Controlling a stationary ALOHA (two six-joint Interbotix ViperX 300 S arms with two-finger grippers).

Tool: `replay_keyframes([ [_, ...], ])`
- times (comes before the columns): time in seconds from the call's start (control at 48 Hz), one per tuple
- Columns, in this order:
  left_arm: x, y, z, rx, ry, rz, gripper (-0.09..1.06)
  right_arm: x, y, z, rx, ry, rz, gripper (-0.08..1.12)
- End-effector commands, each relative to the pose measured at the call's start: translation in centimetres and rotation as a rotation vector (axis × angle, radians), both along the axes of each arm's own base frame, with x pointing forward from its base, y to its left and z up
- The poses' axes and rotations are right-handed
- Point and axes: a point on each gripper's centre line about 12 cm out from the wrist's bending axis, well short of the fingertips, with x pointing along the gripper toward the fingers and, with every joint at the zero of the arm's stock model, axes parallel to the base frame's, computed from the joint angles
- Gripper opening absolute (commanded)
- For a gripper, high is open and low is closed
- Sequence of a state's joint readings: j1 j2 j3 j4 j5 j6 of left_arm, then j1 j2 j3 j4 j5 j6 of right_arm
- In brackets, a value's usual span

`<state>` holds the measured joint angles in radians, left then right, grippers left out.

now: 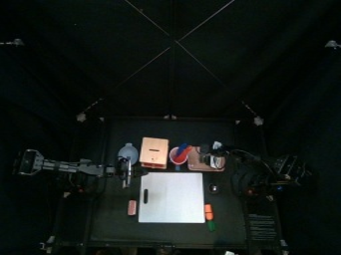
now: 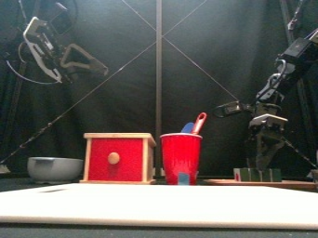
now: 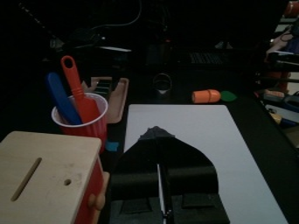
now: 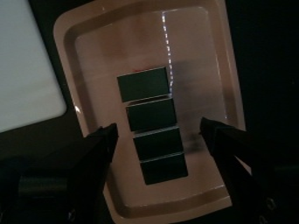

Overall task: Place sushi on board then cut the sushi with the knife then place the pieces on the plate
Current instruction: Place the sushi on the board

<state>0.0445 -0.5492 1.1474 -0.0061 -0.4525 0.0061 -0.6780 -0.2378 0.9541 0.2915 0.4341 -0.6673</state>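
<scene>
I expect the sushi roll (image 4: 151,115) to come up in one piece, a little bent, when I lift it, because the dark green blocks lie tight along thin seams (image 4: 156,132).
A sushi roll (image 4: 155,124) of several dark green blocks lies lengthwise on the pink tray (image 4: 93,52). My right gripper (image 4: 163,153) hangs over it, open, one jaw on each side of the roll and touching nothing. The front view shows that gripper (image 2: 265,127) a little above the sushi (image 2: 258,174). The red cup (image 2: 181,158) holds a blue knife (image 3: 62,96) and a red knife (image 3: 73,80). In front lies the bare white board (image 1: 173,196). My left gripper (image 3: 159,136) is shut and empty, raised by the board's back left corner, near the bowl and the wooden box.
The wooden box (image 1: 155,151) with a red drawer front stands left of the cup, the blue-grey bowl (image 1: 128,152) left of that. A reddish toy (image 1: 132,207) lies left of the board. An orange toy (image 1: 209,210) and a green one (image 1: 212,224) lie on its right.
</scene>
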Motion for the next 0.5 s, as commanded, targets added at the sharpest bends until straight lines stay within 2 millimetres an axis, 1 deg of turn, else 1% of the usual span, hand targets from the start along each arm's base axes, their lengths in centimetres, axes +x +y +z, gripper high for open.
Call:
replay_keyframes([
  [0.021, 0.5, 0.1, 1.1, -0.004, -0.037, 0.006, -0.03, 0.6, -0.7, 0.2, -0.019, -0.022, -0.009, 1.02],
  [0.167, 0.4, 0.1, 1.0, -0.010, -0.033, 0.009, -0.03, 0.6, -0.9, -0.7, -0.019, -0.005, -0.009, 1.02],
  [0.438, 0.4, 0.1, 0.9, -0.012, -0.031, 0.009, -0.03, 0.6, -1.0, -1.3, -0.016, -0.003, -0.023, 1.01],
  [0.5, 0.4, 0.2, 0.9, -0.012, -0.031, 0.011, -0.03, 0.6, -0.9, -1.4, -0.013, -0.001, -0.022, 0.98],
])
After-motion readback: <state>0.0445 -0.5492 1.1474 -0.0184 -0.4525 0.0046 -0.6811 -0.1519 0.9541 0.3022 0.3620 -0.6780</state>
